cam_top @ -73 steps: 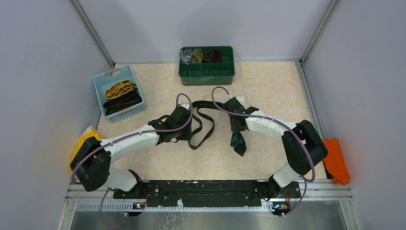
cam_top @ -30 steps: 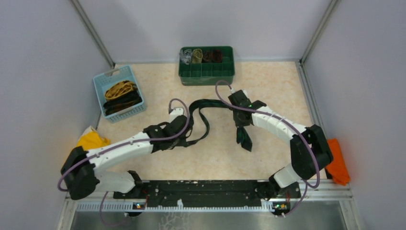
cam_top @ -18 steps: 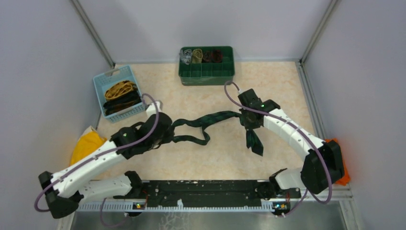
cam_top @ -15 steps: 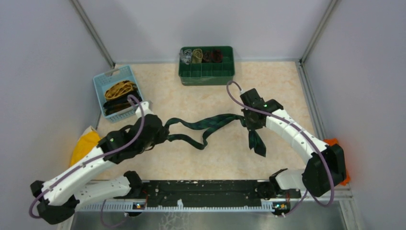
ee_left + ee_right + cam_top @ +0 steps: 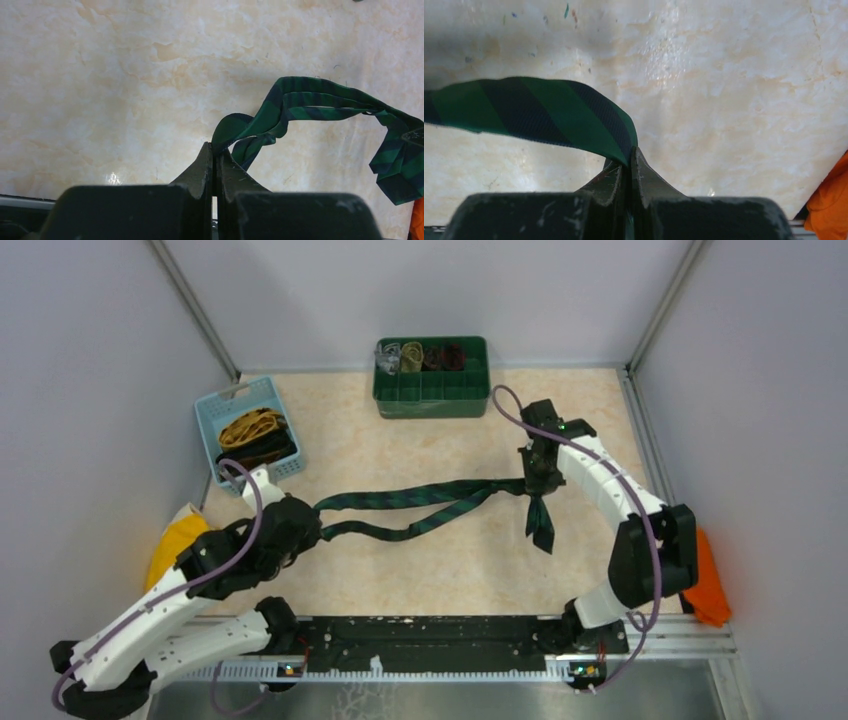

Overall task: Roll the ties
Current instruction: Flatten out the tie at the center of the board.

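The tie's parts gape apart (image 5: 405, 515) with its wide end bent crooked, so I should set the tie down and smooth its middle (image 5: 462, 499) with my right gripper before rolling.
A dark green striped tie (image 5: 420, 498) stretches across the middle of the table, pulled nearly straight between both arms. My left gripper (image 5: 312, 520) is shut on its left part; in the left wrist view the fabric (image 5: 300, 102) rises from my shut left gripper (image 5: 215, 150). My right gripper (image 5: 537, 490) is shut on the tie near its wide pointed end (image 5: 541, 525), which hangs below it. The right wrist view shows the green band (image 5: 534, 112) pinched by my right gripper (image 5: 630, 152). More ties, mustard-yellow and black, lie in the blue basket (image 5: 228, 408).
A green divided bin (image 5: 432, 390) at the back holds rolled items in its rear compartments. A yellow cloth (image 5: 176, 545) lies at the left edge. An orange cloth (image 5: 708, 585) lies at the right edge, also as orange cloth (image 5: 830, 200).
Both arms have moved apart, the left toward the near left and the right toward the far right. The tie went from a looped heap to a nearly straight stretch.
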